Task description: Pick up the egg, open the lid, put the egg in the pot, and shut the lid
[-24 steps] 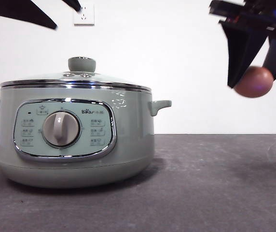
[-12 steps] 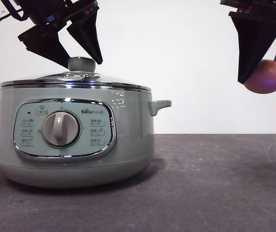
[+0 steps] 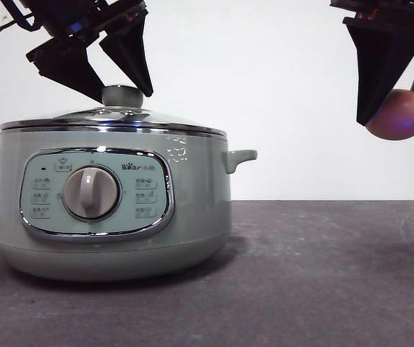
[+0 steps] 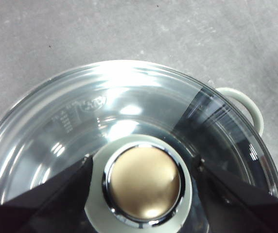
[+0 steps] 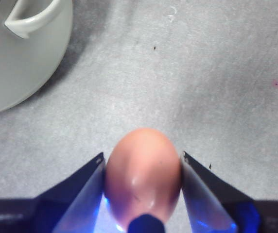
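Note:
The glass lid will come off in one piece when the robot raises the lid's knob, since the round rim rests on the pot free of any hinge.
The sage-green pot stands on the table at the left, with the glass lid on it. My left gripper is open and straddles the lid's knob. In the left wrist view its jaws stand close on either side of the knob, above the lid. My right gripper is shut on the brown egg and holds it high in the air, to the right of the pot. The right wrist view shows the egg between the jaws.
The dark grey table stretches to the right of the pot under the held egg. The pot's right side handle sticks out toward the egg, and it also shows in the right wrist view. A white wall stands behind.
My left gripper has come down from the top left corner to straddle the lid's knob. My right gripper with the egg has shifted slightly right. Both have stood still for the last half second.

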Motion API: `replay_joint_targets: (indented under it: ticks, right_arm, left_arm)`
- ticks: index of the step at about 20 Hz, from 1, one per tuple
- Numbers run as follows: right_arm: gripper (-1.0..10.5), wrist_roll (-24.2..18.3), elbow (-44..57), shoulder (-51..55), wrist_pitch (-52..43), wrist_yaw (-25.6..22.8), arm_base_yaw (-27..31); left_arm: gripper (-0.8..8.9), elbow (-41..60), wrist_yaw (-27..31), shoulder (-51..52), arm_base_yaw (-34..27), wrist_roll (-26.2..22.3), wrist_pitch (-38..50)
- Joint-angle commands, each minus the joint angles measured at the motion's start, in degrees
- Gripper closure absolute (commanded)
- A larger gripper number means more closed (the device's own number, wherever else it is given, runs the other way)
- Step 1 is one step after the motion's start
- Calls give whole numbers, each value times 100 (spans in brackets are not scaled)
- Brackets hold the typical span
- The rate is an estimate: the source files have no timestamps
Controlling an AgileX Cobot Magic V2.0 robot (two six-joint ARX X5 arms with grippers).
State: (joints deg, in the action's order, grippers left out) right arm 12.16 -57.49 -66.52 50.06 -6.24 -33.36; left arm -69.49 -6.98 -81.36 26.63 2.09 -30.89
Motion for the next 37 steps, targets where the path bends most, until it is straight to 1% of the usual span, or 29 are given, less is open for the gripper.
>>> replay_joint_targets:
  ticks: [1, 2, 5, 6, 8, 9, 13, 17, 18, 20, 22, 25, 27, 30, 32, 34, 37]
  right_arm:
    - [959, -2, 0, 22, -7, -31, 4]
    - [958, -2, 0, 22, 2, -31, 4]
    - [959, -2, 0, 22, 20, -31, 4]
    - [959, -2, 0, 22, 20, -31, 2]
    - [958, -2, 0, 22, 15, -31, 2]
    - [959, -2, 0, 22, 7, -31, 2]
    - [959, -2, -7, 35, -229, -2, 2]
    - [958, -7, -210, 44, -387, 50, -9]
    - [959, -20, -297, 44, -415, 136, -9]
    - [959, -28, -472, 42, -673, 643, -13]
    - [959, -22, -616, 42, -1029, 1043, -55]
    - [959, -15, -881, -199, -1403, 1224, -361]
    - [959, -28, -1187, -575, -1491, 1231, -564]
    - [959, -181, -1843, -1364, -1484, 1268, -780]
    - [959, -328, -2413, -1971, -1403, 1532, -813]
    - [959, -533, -3093, -2632, -1172, 1532, -841]
    - [959, -822, -4052, -3565, -785, 1534, -859]
  left_arm:
    - [558, 0, -22, -22, 4, -44, -68]
    - [580, 0, -22, -22, 4, -44, -83]
    - [604, 0, -61, -22, 4, -46, -90]
    - [632, 0, -59, -22, 4, -46, -96]
    - [783, 0, -63, -22, 7, -72, -94]
    - [826, 0, -59, -22, 7, -87, -72]
    - [822, -13, -55, -17, 4, -87, 221]
    - [822, -378, 20, 9, 4, -164, 151]
    - [822, -507, 136, 46, 4, -219, 92]
    - [822, -855, 352, 162, 4, -269, -140]
    - [822, -1226, 490, 337, 4, -393, -470]
    - [822, -1639, 846, 765, 4, -535, -857]
    - [822, -1801, 1128, 1158, 4, -544, -1016]
    - [822, -1821, 1519, 1818, 4, -588, -1119]
    - [822, -1821, 1834, 2247, 4, -645, -1209]
    - [822, -1821, 2072, 2640, 4, -647, -1333]
    - [822, -1821, 2273, 3077, 4, -647, -1534]
